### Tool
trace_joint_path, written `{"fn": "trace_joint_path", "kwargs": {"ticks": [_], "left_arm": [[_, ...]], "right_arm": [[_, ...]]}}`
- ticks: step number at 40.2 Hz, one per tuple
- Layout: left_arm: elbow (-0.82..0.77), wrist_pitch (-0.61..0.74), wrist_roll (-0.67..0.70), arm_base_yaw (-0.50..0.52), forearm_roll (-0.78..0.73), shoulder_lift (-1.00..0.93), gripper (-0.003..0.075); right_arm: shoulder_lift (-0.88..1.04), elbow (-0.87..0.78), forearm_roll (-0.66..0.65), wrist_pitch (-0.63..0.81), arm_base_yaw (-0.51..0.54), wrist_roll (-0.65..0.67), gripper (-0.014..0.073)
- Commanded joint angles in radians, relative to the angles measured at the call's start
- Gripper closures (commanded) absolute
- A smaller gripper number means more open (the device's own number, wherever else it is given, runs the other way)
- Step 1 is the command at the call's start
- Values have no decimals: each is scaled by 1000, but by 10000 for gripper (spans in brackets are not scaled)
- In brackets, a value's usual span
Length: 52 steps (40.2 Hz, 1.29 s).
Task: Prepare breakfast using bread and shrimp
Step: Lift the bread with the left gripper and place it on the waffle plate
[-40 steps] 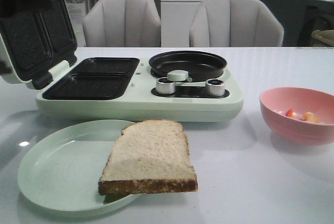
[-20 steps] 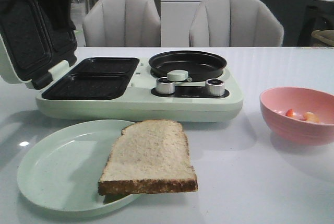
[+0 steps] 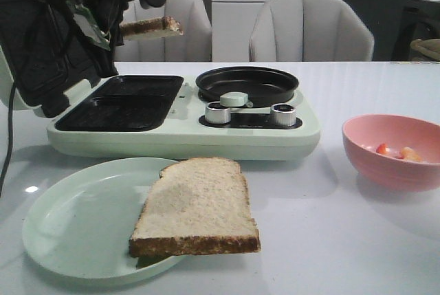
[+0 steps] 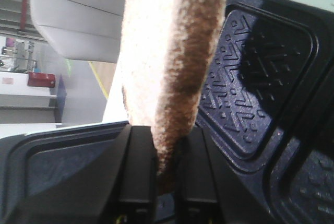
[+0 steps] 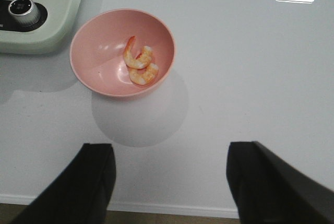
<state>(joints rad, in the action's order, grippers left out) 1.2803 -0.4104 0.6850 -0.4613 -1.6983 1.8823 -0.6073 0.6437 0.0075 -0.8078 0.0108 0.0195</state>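
Observation:
The bread slice (image 3: 154,27) is hanging above the empty back grill well (image 3: 146,86), so my left gripper should go on moving it down until it is near the well, and then let go.
One bread slice (image 3: 196,205) lies flat on the pale green plate (image 3: 69,233) at the front, overhanging its right rim. A second bread slice (image 3: 151,27) hangs edge-on in the air over the open sandwich maker's dark grill wells (image 3: 124,102), with my left gripper (image 3: 125,29) shut on its crust. In the left wrist view the black fingers (image 4: 138,166) pinch that slice (image 4: 167,51). Two orange-pink shrimp (image 5: 140,65) lie in the pink bowl (image 5: 94,41) at the right, also seen as shrimp (image 3: 399,151) in the front view. My right gripper (image 5: 169,156) is open and empty, on the near side of the bowl.
The mint-green sandwich maker (image 3: 185,140) fills the table's middle, its lid (image 3: 31,54) tilted up at the left. A round black pan (image 3: 247,83) and two silver knobs (image 3: 283,114) sit on its right half. Two grey chairs (image 3: 313,30) stand behind the table.
My left arm has come down from the top of the front view, bringing the held bread slice lower over the sandwich maker's left side. Everything else is unmoved.

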Motion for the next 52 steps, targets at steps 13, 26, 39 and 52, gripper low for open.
{"fn": "trace_joint_path", "kwargs": {"ticks": [13,26,39,52], "left_arm": [[166,-5,4,64,-29,126,590],[168,-5,4,69,-29,156,547],[162,-25,3,69,-29,145,224],[64,-5,3,39,-29,19,224]], "right_arm": [[-9,34,-7,61,0,-2,36],[-9,34,-7,61,0,-2,36],[-9,34,-7,61,0,-2,36],[-9,34,-7,61,0,-2,36]]}}
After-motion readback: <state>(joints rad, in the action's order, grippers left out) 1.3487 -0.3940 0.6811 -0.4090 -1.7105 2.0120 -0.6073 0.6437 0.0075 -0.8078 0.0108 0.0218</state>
